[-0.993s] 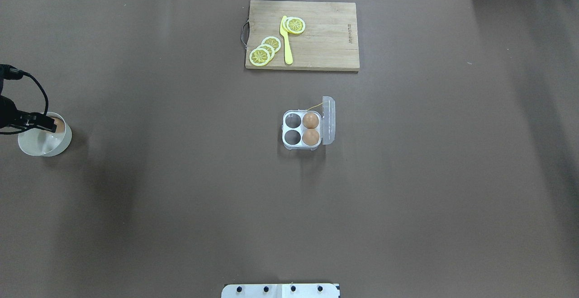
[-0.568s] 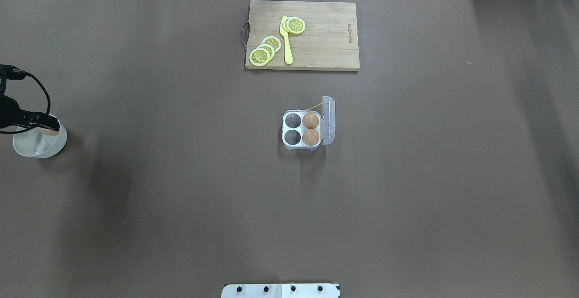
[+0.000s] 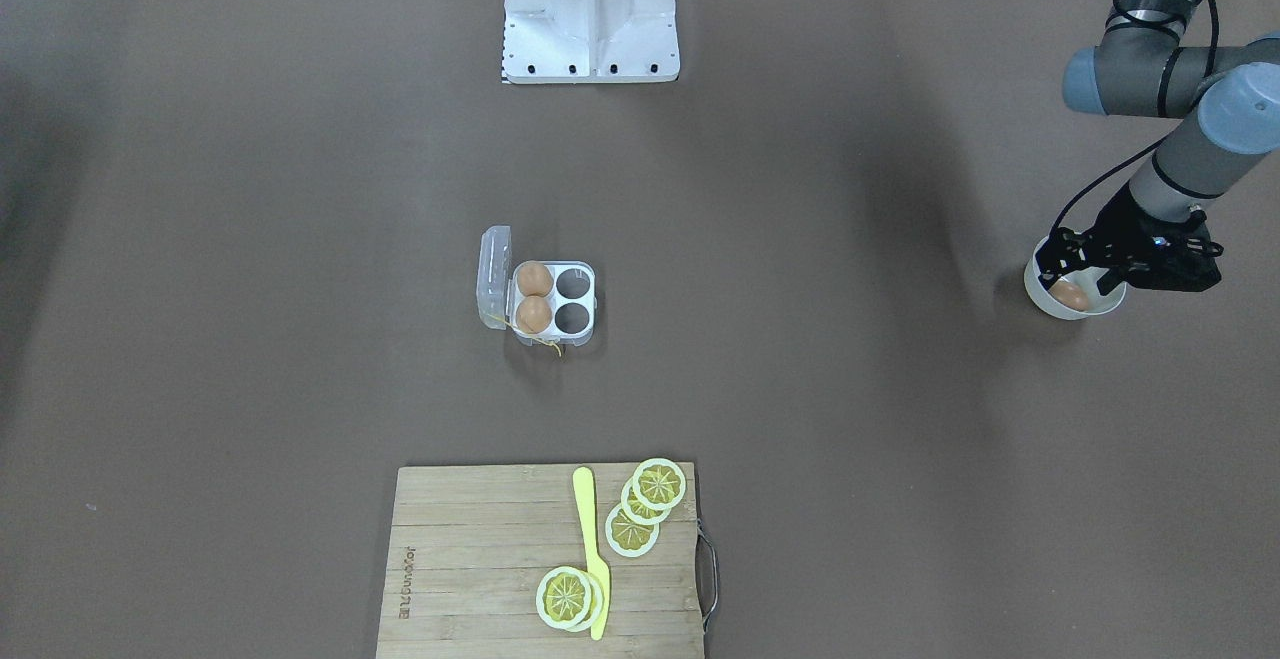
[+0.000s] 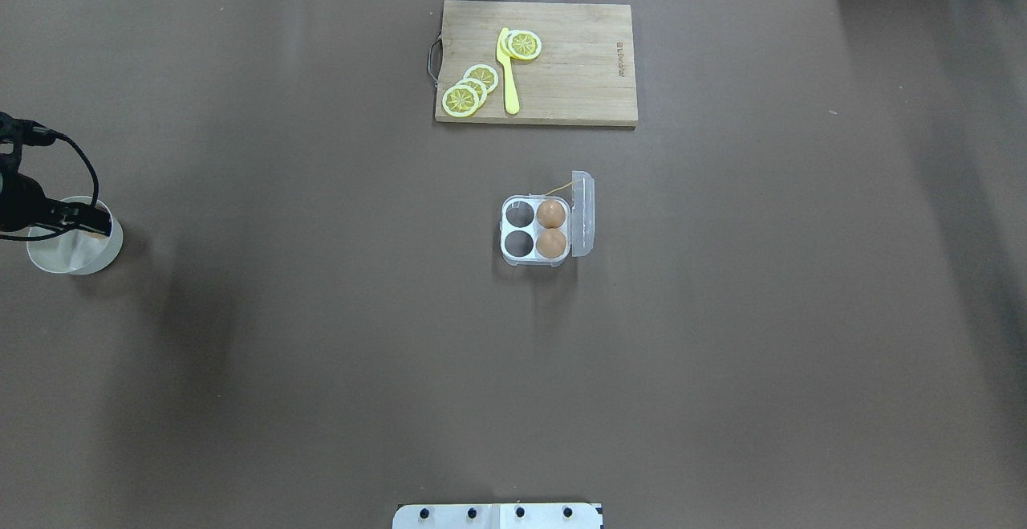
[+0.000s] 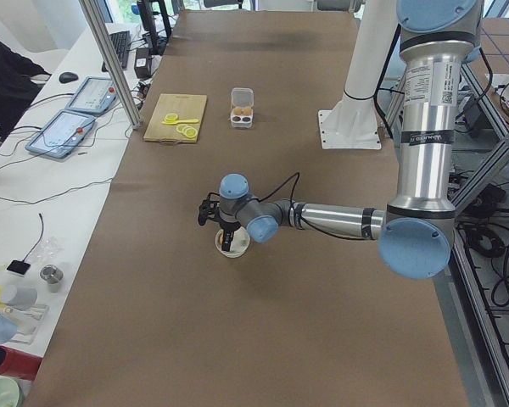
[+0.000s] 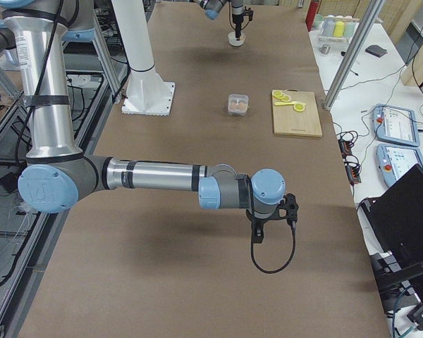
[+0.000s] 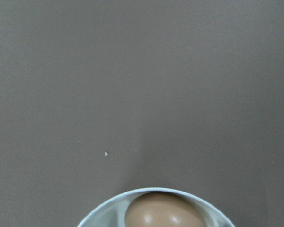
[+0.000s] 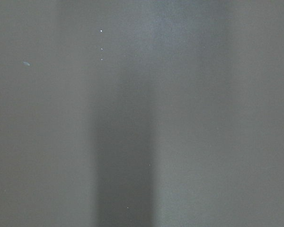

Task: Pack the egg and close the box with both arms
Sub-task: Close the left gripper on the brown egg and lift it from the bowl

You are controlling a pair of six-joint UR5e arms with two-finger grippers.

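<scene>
The brown egg (image 3: pixel 1069 295) is lying on its side and the empty cells (image 3: pixel 573 283) are round. The egg will tip upright when I let go of it there.
The egg (image 3: pixel 1068 296) lies in a cream bowl (image 3: pixel 1042 301) at the table's left end; it also shows in the left wrist view (image 7: pixel 163 211). My left gripper (image 3: pixel 1080 282) hangs in the bowl, fingers apart on either side of the egg, open. In the overhead view the left gripper (image 4: pixel 93 222) hides the egg. The box (image 4: pixel 536 232) sits mid-table with its clear lid (image 4: pixel 583 214) standing open. Two brown eggs (image 4: pixel 550 228) fill its right cells; the left cells are empty. My right gripper (image 6: pixel 271 224) shows only in the exterior right view, over bare table; I cannot tell its state.
A wooden cutting board (image 4: pixel 578 63) with lemon slices (image 4: pixel 469 89) and a yellow knife (image 4: pixel 508 71) lies at the far side, behind the box. The white robot base (image 3: pixel 590 9) stands at the near edge. Brown table cover lies between bowl and box.
The bowl slid a little toward the table's left edge, then back slightly. The egg, visible beside the left gripper's fingers before, is now hidden under them in the overhead view.
</scene>
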